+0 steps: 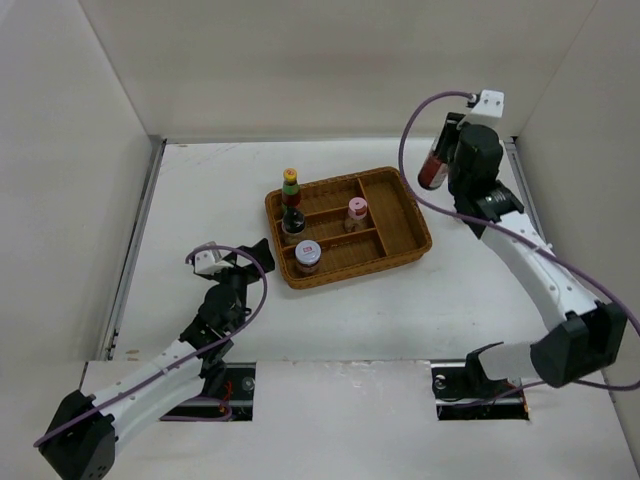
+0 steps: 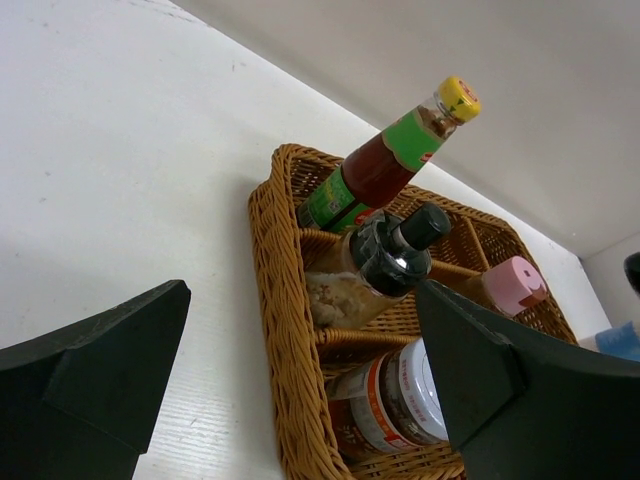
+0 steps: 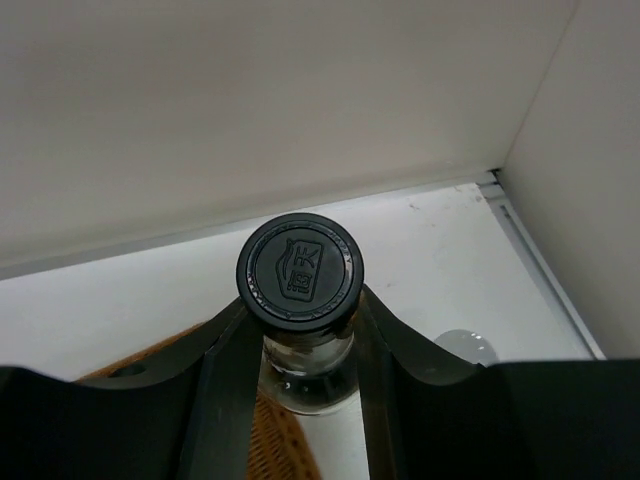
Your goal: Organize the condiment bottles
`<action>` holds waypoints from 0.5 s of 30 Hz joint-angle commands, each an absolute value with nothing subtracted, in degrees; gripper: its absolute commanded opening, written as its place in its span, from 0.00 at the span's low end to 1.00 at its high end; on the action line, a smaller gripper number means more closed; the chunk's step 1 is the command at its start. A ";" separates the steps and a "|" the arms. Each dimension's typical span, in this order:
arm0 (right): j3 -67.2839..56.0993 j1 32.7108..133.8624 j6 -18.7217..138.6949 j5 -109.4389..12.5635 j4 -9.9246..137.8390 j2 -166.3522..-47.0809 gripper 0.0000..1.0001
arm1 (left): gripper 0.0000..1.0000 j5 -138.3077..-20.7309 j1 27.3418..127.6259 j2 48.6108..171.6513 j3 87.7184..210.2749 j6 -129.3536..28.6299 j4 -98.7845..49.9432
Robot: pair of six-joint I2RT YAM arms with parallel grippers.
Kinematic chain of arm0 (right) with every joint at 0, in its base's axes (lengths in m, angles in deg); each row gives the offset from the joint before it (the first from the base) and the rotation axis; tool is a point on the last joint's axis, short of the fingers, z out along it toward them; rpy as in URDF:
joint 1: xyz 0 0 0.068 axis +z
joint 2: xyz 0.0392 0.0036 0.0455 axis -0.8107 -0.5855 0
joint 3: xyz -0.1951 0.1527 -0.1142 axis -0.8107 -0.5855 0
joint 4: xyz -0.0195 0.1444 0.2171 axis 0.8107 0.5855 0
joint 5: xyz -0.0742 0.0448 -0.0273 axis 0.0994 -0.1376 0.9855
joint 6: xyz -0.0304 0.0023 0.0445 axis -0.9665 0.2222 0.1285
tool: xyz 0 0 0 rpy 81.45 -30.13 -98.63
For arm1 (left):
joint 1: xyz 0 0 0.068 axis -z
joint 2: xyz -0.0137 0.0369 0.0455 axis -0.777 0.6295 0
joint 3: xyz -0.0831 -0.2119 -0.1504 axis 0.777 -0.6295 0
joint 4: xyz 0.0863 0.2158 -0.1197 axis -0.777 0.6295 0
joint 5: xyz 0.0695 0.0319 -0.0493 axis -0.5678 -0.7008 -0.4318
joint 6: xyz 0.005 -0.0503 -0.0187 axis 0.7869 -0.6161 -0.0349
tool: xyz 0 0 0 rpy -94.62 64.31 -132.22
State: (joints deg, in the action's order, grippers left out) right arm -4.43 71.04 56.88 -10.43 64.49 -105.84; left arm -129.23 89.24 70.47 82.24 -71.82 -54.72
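The tall bottle (image 1: pixel 433 173) is upright and the tray space (image 1: pixel 353 254) beside the red-white-lidded jar is open, so my right gripper continues there and lets go once it stands.
My right gripper (image 1: pixel 444 152) is shut on the neck of the tall dark red-labelled bottle (image 1: pixel 432 168) and holds it in the air past the right back corner of the wicker tray (image 1: pixel 412 236). In the right wrist view its black cap (image 3: pixel 299 267) sits between my fingers (image 3: pixel 225 370). The tray holds the yellow-capped bottle (image 1: pixel 291 184), a black-capped grinder bottle (image 1: pixel 293 222), the pink-lidded jar (image 1: pixel 357 209) and the red-white-lidded jar (image 1: pixel 307 257). My left gripper (image 1: pixel 250 255) is open and empty just left of the tray. A grey round cap (image 3: pixel 462 346) shows on a blue-labelled container standing on the table below.
The workspace is walled in white on the left, back and right. The right back tray compartment (image 1: pixel 385 197) holds nothing. In the left wrist view the tray's near rim (image 2: pixel 285 330) lies between my open fingers, with a blue-labelled thing (image 2: pixel 618 340) at the far right edge.
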 commanded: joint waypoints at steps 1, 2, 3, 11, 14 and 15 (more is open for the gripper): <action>-8.26 76.42 59.58 -9.51 55.98 -100.18 0.25 | 1.00 -128.56 88.91 70.06 81.66 -72.44 -57.30; -9.58 78.09 59.94 -9.42 55.89 -99.04 0.25 | 1.00 -128.74 88.82 70.23 81.66 -72.44 -57.30; -10.73 79.67 60.37 -9.33 55.80 -98.15 0.25 | 1.00 -128.74 88.82 70.41 81.66 -72.44 -57.30; -18.03 90.31 66.44 -10.12 55.10 -93.75 0.25 | 1.00 -128.56 88.56 71.02 81.75 -72.71 -57.39; -19.00 93.92 66.88 -9.51 54.75 -93.84 0.25 | 1.00 -128.47 88.56 70.67 81.75 -72.88 -57.30; -19.43 94.80 66.88 -9.42 54.57 -93.84 0.25 | 1.00 -128.47 88.56 70.59 81.75 -72.88 -57.38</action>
State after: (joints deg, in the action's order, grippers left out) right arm -20.98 92.62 64.57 -10.32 63.94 -97.40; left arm -129.12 88.87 70.93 82.02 -72.19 -54.65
